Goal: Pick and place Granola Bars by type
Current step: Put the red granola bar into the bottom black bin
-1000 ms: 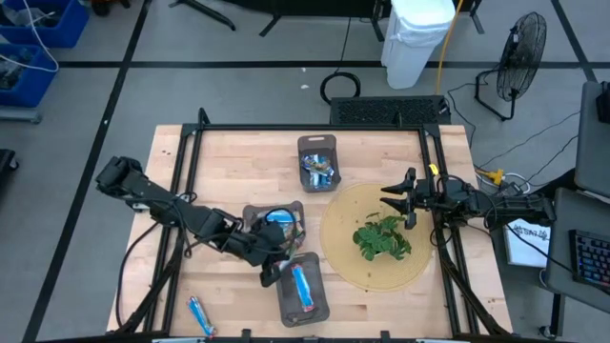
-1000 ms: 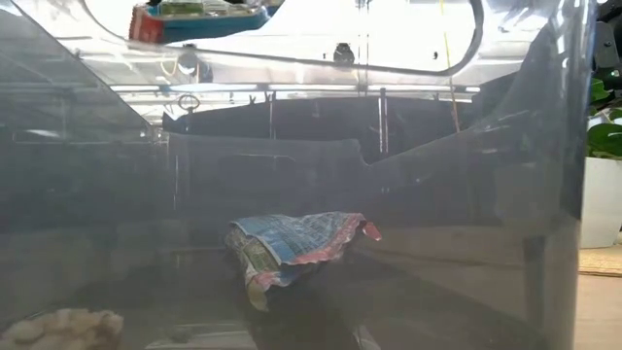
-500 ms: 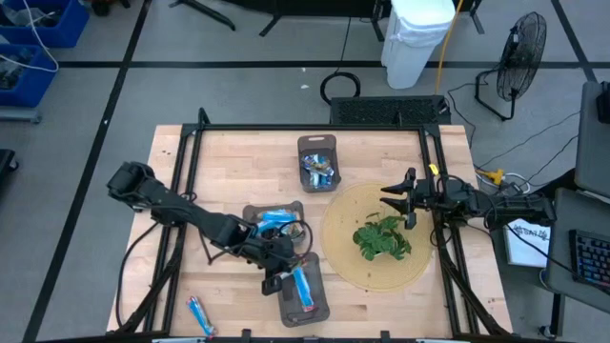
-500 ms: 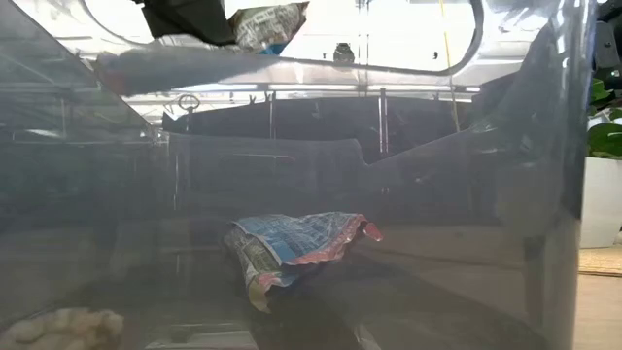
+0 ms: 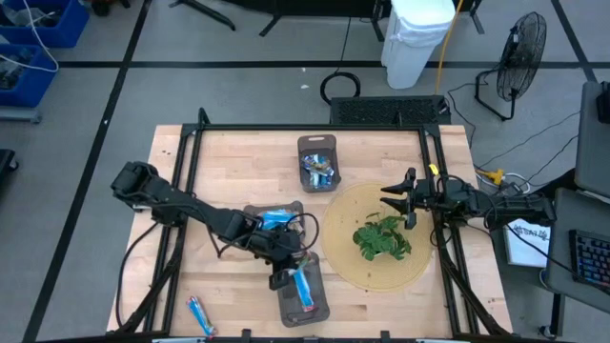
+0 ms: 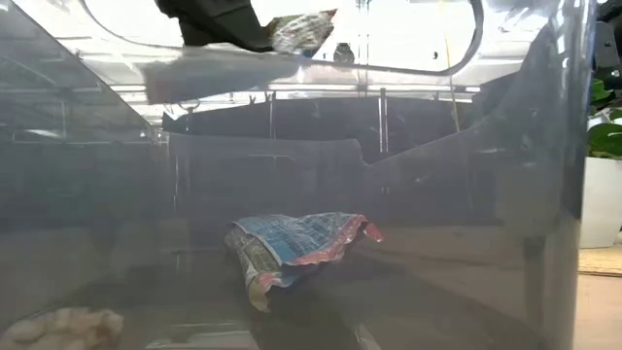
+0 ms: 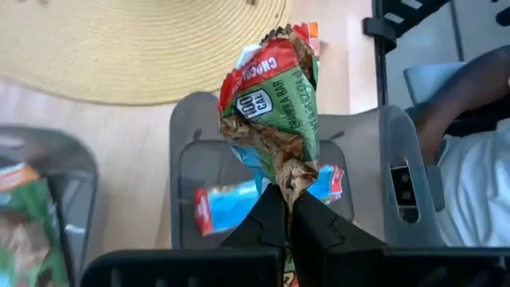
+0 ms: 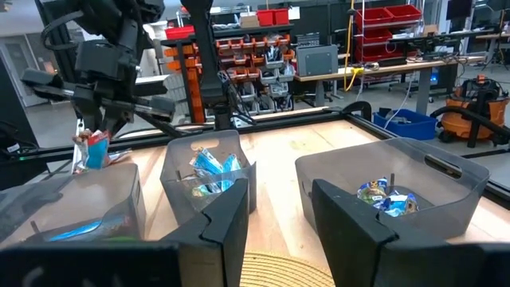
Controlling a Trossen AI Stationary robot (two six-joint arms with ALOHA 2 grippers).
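The green granola bar (image 7: 272, 105) is clear above the rim of the near grey tray (image 5: 304, 293), so the robot's left gripper keeps lowering the bar and lets go of it inside the tray's sides.
My left gripper (image 5: 283, 278) is shut on a granola bar in a crumpled green, red and brown wrapper (image 7: 271, 104). It hangs over the near grey tray (image 5: 319, 303), where a blue-and-white bar (image 7: 231, 206) lies flat on the floor. The right wrist view shows the held bar (image 8: 92, 150) above that tray's rim. A middle tray (image 5: 250, 217) and a far tray (image 5: 317, 145) hold more blue bars. One blue bar (image 5: 200, 314) lies loose on the table near the front left. My right gripper (image 8: 279, 231) waits open at the table's right side. My left gripper pinches the bar's crumpled end seal (image 7: 292, 177) between its two fingertips (image 7: 267, 219). The fingers slant down toward the table's near right, in line with the bar. The bar sticks out beyond them, twisted and creased, lifted clear above the near tray.
A green leafy plant (image 5: 381, 238) sits on a round woven mat (image 5: 362, 276) right of the trays. A black frame (image 5: 191, 143) runs around the table. A person's arm (image 7: 462, 88) shows beyond the table's near edge.
My left gripper has gone toward the table's right and sunk a little, staying shut on the bar. It has come from the middle tray's edge to a place over the near tray, and its wrist has rolled somewhat. The bar has stayed clear of the trays.
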